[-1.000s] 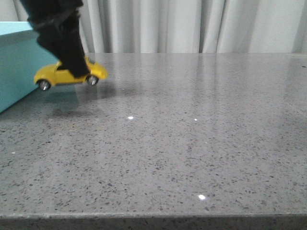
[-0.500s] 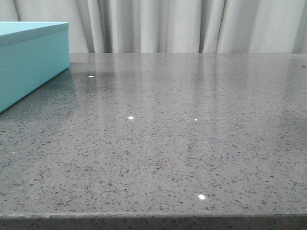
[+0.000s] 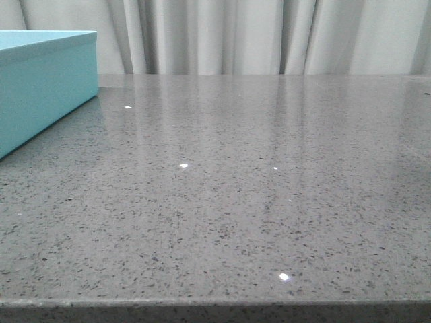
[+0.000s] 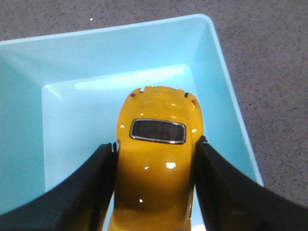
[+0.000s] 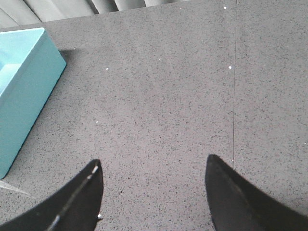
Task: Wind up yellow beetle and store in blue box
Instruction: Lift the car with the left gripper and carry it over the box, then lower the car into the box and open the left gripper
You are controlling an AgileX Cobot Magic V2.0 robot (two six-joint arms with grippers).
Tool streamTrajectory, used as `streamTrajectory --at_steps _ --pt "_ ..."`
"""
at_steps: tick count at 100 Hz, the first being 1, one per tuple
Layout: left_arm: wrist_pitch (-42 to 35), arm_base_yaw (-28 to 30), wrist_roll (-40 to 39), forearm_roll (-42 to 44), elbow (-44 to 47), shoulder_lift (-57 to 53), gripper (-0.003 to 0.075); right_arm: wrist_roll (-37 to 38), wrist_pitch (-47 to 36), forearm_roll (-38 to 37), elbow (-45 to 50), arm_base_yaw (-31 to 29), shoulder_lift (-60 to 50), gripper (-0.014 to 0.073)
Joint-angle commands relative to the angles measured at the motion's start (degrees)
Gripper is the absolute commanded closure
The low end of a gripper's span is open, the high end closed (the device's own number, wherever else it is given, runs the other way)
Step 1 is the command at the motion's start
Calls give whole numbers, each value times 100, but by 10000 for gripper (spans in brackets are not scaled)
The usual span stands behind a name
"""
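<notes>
I keep lowering the yellow beetle (image 4: 157,166) with my left gripper, as it is clear of the box's sides and over the blue box's open bottom (image 4: 89,127), and let go of it there.
In the left wrist view my left gripper (image 4: 156,144) is shut on the yellow beetle (image 4: 159,163), its black fingers (image 4: 96,187) pressed against both sides of the car. The car hangs over the open inside of the blue box (image 4: 67,120); I cannot tell whether it touches the floor. The blue box also shows at the far left in the front view (image 3: 40,87) and in the right wrist view (image 5: 21,86). My right gripper (image 5: 154,166) is open and empty above the grey table. Neither arm nor the car shows in the front view.
The grey speckled table (image 3: 256,188) stretches to the right of the box. A pale curtain (image 3: 256,33) hangs behind the far edge. The table's front edge (image 3: 215,304) runs along the bottom of the front view.
One second ago my left arm held the yellow beetle beside the box in the front view. It has since moved left out of that view, with the car now over the box's inside.
</notes>
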Motion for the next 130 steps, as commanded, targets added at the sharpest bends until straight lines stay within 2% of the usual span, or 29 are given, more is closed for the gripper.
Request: streamTrajectory --at_steps 1,58,78,105,112,130 --pt "-322 41 -57 -63 72 -280 546 -46 -462 24 -135 7 -57 127" --pt "-1929 41 -57 19 2282 -280 546 -46 -456 77 -135 7 -57 127" --pt "-2043 41 -57 179 2633 -280 545 -46 -456 202 -135 7 -57 127" --pt "-1967 41 -57 209 2657 -86 537 -46 -425 243 -135 7 -57 127" --pt "-1943 41 -57 198 2657 -87 500 -46 -397 243 -135 7 -57 127" --pt "-1966 41 -57 173 2657 -87 339 -46 -363 243 -135 7 -57 127"
